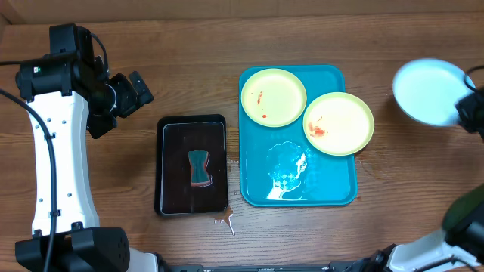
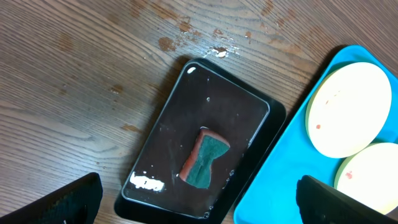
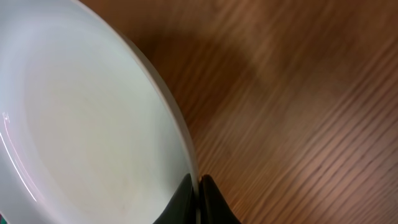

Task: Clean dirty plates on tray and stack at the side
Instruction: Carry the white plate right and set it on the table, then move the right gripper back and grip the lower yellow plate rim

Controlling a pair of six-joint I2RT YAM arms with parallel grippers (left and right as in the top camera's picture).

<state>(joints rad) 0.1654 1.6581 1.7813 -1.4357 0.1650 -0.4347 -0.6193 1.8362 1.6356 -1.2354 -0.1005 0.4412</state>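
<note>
The clean plate (image 1: 429, 91) is face up in the air above open wood (image 1: 402, 142) next to the turquoise tray, so my right gripper keeps bringing it down until it lies flat there.
Two pale yellow-green plates with red smears lie on the turquoise tray (image 1: 333, 193): one (image 1: 273, 97) at its far left, one (image 1: 338, 123) overlapping its right rim. A third plate (image 1: 429, 91), looking pale and clean, is held above the table at the far right. My right gripper (image 3: 199, 186) is shut on its rim; the plate (image 3: 87, 118) fills the left of the right wrist view. My left gripper (image 2: 199, 205) is open and empty above the bare wood, behind and to the left of the black tray (image 2: 205, 112).
The black tray (image 1: 191, 165) holds water and a green-and-orange sponge (image 1: 199, 167), also in the left wrist view (image 2: 205, 158). Water pools on the turquoise tray's near half (image 1: 287, 170). Droplets lie on the wood by the black tray (image 1: 224, 221).
</note>
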